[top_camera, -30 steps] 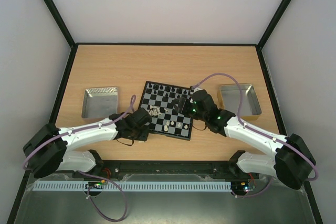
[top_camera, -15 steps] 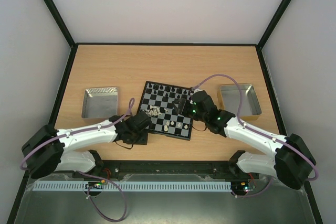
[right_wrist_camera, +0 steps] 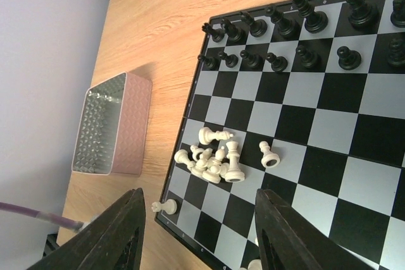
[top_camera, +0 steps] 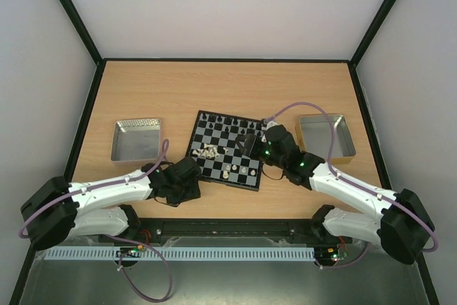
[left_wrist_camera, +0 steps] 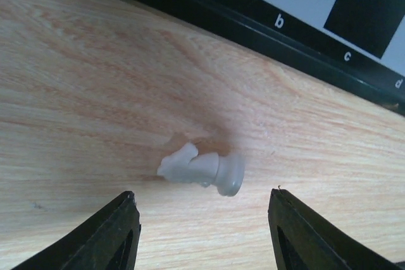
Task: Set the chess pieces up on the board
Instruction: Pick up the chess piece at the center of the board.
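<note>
The white knight lies (left_wrist_camera: 200,168) on its side off the board, so my left gripper should take its base (left_wrist_camera: 231,174) and offer the head to my right gripper.
The board (top_camera: 230,163) lies mid-table, with black chess pieces (right_wrist_camera: 281,26) standing in two rows along its far side. A heap of toppled white pieces (right_wrist_camera: 212,159) rests near its left edge, and a white rook (right_wrist_camera: 163,206) stands on the corner square. On the bare wood just off the board's lettered rim (left_wrist_camera: 278,22), a white knight (left_wrist_camera: 199,167) lies on its side. My left gripper (left_wrist_camera: 202,197) is open with the knight just beyond its fingertips, untouched. My right gripper (right_wrist_camera: 199,192) hovers open over the board and holds nothing.
A metal tray (top_camera: 136,138) stands left of the board and another tray (top_camera: 325,137) stands to its right. A few white pieces (top_camera: 235,171) stand on the board's near rows. A purple cable (right_wrist_camera: 38,214) loops by the left tray.
My left gripper has opened and drawn back off the board's left edge toward the near side, coming over the white knight already on the table. The right arm shifted slightly.
</note>
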Controlling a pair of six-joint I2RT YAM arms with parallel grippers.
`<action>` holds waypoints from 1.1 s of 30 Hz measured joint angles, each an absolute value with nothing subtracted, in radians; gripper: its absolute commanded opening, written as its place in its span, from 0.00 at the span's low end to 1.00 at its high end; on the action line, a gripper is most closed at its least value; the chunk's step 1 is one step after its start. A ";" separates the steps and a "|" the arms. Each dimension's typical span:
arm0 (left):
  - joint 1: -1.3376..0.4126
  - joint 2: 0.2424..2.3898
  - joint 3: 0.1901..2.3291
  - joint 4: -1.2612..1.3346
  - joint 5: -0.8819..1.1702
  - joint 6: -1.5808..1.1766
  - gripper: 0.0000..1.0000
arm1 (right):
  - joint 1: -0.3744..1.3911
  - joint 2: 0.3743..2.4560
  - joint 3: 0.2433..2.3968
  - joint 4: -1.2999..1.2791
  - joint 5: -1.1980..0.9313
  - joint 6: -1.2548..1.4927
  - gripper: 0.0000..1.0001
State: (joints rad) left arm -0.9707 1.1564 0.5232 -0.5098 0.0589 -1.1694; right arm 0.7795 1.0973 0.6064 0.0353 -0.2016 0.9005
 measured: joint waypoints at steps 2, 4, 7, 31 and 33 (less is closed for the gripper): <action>-0.970 1.174 0.523 -0.491 0.053 -1.189 0.58 | 0.780 1.089 0.606 0.036 -0.202 0.901 0.47; -0.970 1.199 0.524 -0.472 0.051 -1.202 0.58 | 0.780 1.078 0.604 0.038 -0.202 0.901 0.47; -0.967 1.229 0.536 -0.452 0.052 -1.215 0.57 | 0.780 1.067 0.599 0.040 -0.202 0.901 0.47; -1.026 1.496 0.753 -0.555 -0.061 -1.042 0.50 | 0.780 1.048 0.597 0.043 -0.183 0.897 0.48; -1.046 1.501 0.759 -0.572 -0.061 -1.037 0.47 | 0.780 1.046 0.597 0.043 -0.182 0.897 0.47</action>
State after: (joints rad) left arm -1.0458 1.5009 0.7586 -0.5720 -0.0608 -1.0370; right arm 0.7795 1.0458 0.5972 0.0425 -0.1822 0.8967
